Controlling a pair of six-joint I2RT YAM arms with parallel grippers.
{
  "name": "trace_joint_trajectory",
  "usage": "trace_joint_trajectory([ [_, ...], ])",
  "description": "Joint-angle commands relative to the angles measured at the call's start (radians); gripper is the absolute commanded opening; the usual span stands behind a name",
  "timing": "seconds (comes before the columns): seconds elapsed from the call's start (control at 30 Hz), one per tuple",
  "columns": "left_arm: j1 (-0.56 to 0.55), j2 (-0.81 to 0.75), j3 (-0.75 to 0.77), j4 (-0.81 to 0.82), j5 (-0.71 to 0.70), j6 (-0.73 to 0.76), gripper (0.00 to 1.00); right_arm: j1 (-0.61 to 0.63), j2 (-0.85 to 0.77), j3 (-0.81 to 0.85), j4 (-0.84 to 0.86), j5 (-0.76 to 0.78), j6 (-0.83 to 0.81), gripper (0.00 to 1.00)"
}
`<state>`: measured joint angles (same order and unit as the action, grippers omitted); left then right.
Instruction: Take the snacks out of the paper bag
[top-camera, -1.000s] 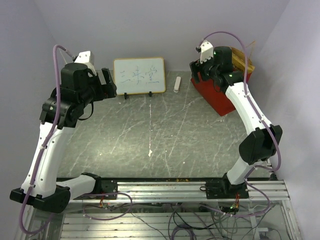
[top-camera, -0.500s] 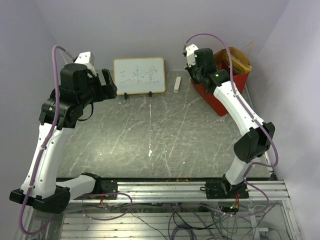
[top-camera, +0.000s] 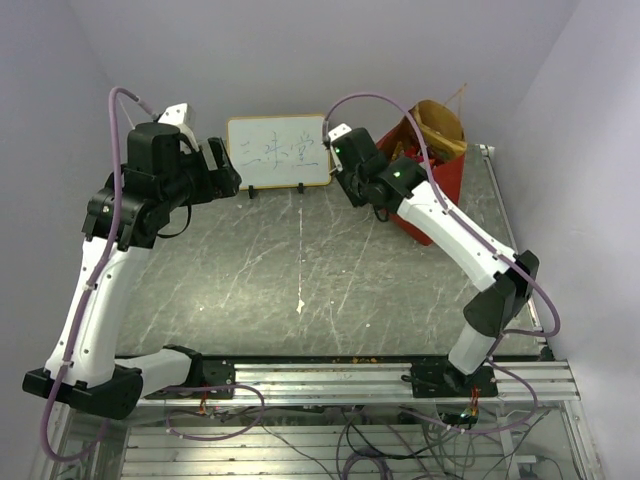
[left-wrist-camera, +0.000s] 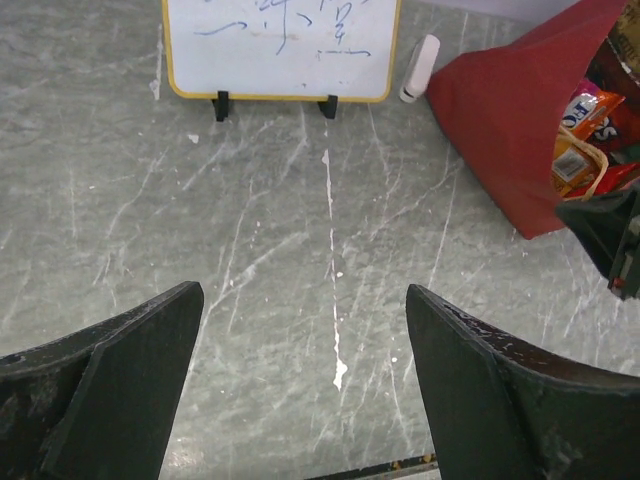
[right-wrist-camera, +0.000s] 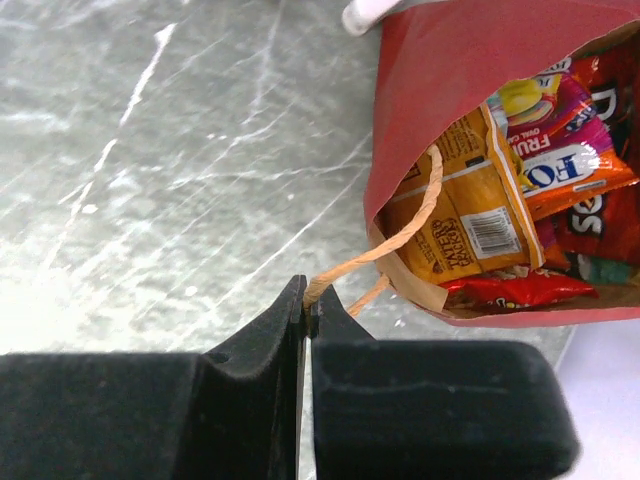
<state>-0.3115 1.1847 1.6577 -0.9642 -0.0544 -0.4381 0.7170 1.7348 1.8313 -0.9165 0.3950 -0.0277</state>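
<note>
Next, I take the paper bag's loop handle (right-wrist-camera: 385, 248) with my left gripper and the bag's far handle (top-camera: 460, 92) with my right gripper, because my right gripper is holding the loop handle on my left gripper's side.
The red paper bag (top-camera: 445, 180) stands at the back right, tilted toward the table's middle, its brown inside showing. My right gripper (right-wrist-camera: 310, 292) is shut on its tan loop handle (right-wrist-camera: 415, 225), just outside the mouth. In the right wrist view the snacks lie inside the bag (right-wrist-camera: 440, 90): a yellow packet (right-wrist-camera: 465, 215), a pink-and-orange one (right-wrist-camera: 560, 150) and a red one (right-wrist-camera: 510, 290). From above, the right gripper (top-camera: 368, 195) sits left of the bag. My left gripper (left-wrist-camera: 302, 292) hangs open over bare table, far left of the bag (left-wrist-camera: 500, 120); from above it (top-camera: 222, 165) is by the whiteboard.
A small whiteboard (top-camera: 278, 150) with a yellow frame stands at the back centre. A white marker (left-wrist-camera: 420, 68) lies between it and the bag. Purple walls close the table at the back and on both sides. A metal rail (top-camera: 340, 375) runs along the near edge.
My right gripper has shut on the bag's handle and swung left, away from the bag's mouth, tipping the bag toward the middle. The left arm has barely moved.
</note>
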Motion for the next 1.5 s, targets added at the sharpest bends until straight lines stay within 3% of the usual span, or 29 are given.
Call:
trace_joint_trajectory([
  [0.0, -0.009, -0.002, 0.001, -0.026, 0.063, -0.04, 0.93, 0.099, -0.076, 0.016, -0.051, -0.045, 0.135, 0.0],
  [0.33, -0.009, -0.04, 0.014, -0.059, 0.053, -0.087, 0.91, 0.281, 0.014, 0.103, 0.104, -0.2, 0.302, 0.0],
  [0.37, -0.008, -0.048, 0.022, -0.079, 0.028, -0.091, 0.88, 0.291, 0.027, 0.112, 0.131, -0.226, 0.323, 0.0],
  [0.53, -0.009, -0.121, 0.035, -0.168, -0.121, -0.122, 0.95, 0.311, 0.077, 0.158, 0.239, -0.329, 0.426, 0.0],
  [0.6, -0.009, -0.153, 0.02, -0.18, -0.128, -0.14, 0.95, 0.311, 0.082, 0.164, 0.267, -0.371, 0.45, 0.09],
  [0.7, -0.009, -0.196, -0.015, -0.171, -0.1, -0.17, 0.97, 0.311, 0.066, 0.165, 0.265, -0.377, 0.454, 0.33],
  [0.87, -0.009, -0.237, -0.048, -0.124, -0.041, -0.211, 0.99, 0.309, -0.029, 0.119, 0.218, -0.245, 0.417, 0.68],
  [1.0, -0.009, -0.247, -0.097, -0.071, 0.01, -0.27, 0.99, 0.299, -0.143, 0.044, 0.17, -0.119, 0.397, 0.88],
  [1.27, -0.009, -0.266, -0.313, 0.194, 0.258, -0.405, 0.99, 0.258, -0.374, -0.14, 0.089, 0.062, 0.385, 0.98],
  [1.37, -0.009, -0.26, -0.421, 0.333, 0.378, -0.481, 0.99, 0.193, -0.443, -0.19, 0.091, 0.039, 0.392, 0.99],
  [1.47, -0.012, -0.244, -0.517, 0.474, 0.479, -0.566, 0.97, 0.043, -0.493, -0.228, 0.117, -0.069, 0.387, 0.99],
])
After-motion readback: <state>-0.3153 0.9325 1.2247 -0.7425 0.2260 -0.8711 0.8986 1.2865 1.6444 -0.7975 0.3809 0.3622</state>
